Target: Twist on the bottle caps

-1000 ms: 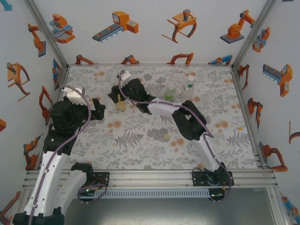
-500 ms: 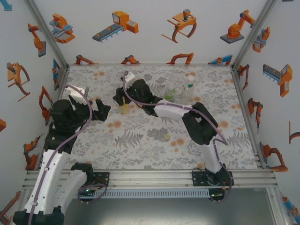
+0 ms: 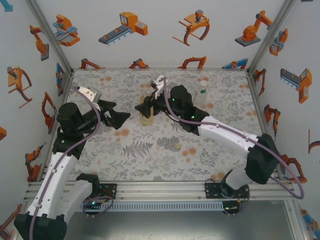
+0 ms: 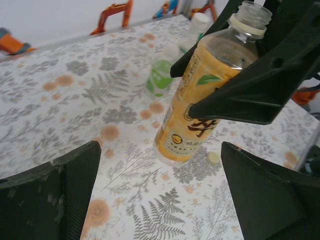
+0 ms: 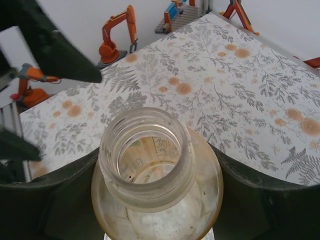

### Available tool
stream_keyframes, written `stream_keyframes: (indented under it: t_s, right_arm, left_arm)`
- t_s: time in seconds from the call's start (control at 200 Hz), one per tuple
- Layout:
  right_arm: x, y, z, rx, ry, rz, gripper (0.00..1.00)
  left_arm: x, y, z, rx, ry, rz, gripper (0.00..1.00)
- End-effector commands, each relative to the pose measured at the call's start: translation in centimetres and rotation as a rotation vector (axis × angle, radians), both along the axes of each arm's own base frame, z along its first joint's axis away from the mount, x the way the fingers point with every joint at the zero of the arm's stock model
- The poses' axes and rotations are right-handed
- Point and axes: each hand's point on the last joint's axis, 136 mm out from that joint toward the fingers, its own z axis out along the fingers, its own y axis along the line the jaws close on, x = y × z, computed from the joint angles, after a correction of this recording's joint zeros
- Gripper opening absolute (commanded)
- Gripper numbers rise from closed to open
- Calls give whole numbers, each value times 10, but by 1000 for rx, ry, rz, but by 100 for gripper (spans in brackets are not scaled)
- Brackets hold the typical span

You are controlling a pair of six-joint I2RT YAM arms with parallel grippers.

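Observation:
My left gripper should keep moving in open until that half (image 4: 180, 136) is within its fingers, because the amber-yellow bottle's lower half (image 3: 146, 121) sticks out free below my right gripper.
My right gripper (image 3: 145, 109) (image 5: 155, 200) is shut on the amber-yellow bottle (image 3: 146, 119) (image 4: 200, 95) (image 5: 150, 165) just under its shoulder. The bottle's neck is open, with no cap on it. To the bottle's left my left gripper (image 3: 121, 115) (image 4: 160, 200) stands wide open and holds nothing, its fingers aimed at the bottle's lower half. A yellow-green cap (image 3: 177, 145) (image 4: 214, 158) lies loose on the table. The short green-tinted bottle (image 4: 161, 77) stands behind. The slim clear bottle (image 3: 202, 90) (image 4: 197, 25) beside it wears a white cap.
The table (image 3: 150, 160) has a fern and flower print, and white walls with robot pictures close it in on three sides. The right arm (image 3: 225, 132) stretches diagonally across the middle. A metal rail (image 3: 160, 187) runs along the near edge.
The right arm has carried the amber bottle rightward, toward the table's middle, and drawn back, its elbow swinging out to the right. The left gripper has followed to the right and now points at the bottle, still open.

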Motion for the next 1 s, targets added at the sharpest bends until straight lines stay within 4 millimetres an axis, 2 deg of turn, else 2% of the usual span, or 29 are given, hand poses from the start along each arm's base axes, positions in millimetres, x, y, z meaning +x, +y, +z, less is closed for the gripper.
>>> stream_keyframes:
  t_s: [0.0, 0.09, 0.255, 0.511, 0.566, 0.771, 0.996]
  right_arm:
    - [-26, -23, 13, -26, -19, 35, 35]
    - [-51, -38, 24, -40, -63, 92, 35]
    - [-78, -60, 41, -45, -69, 129, 33]
    - [-128, -73, 73, 49, -73, 306, 30]
    - [-137, -75, 82, 78, -85, 337, 26]
    - [-156, -79, 102, 158, -116, 414, 24]
    - [-158, -81, 107, 174, -146, 421, 20]
  left_arm:
    - [-21, -26, 18, -49, -77, -180, 97]
    - [-33, -44, 19, -45, -112, -265, 97]
    - [-54, -74, 25, -53, -189, -404, 100]
    - [-91, -114, 38, -78, -300, -617, 98]
    - [-98, -121, 40, -84, -298, -658, 98]
    - [-121, -143, 47, -111, -313, -759, 98]
    - [-136, -163, 54, -142, -306, -832, 100]
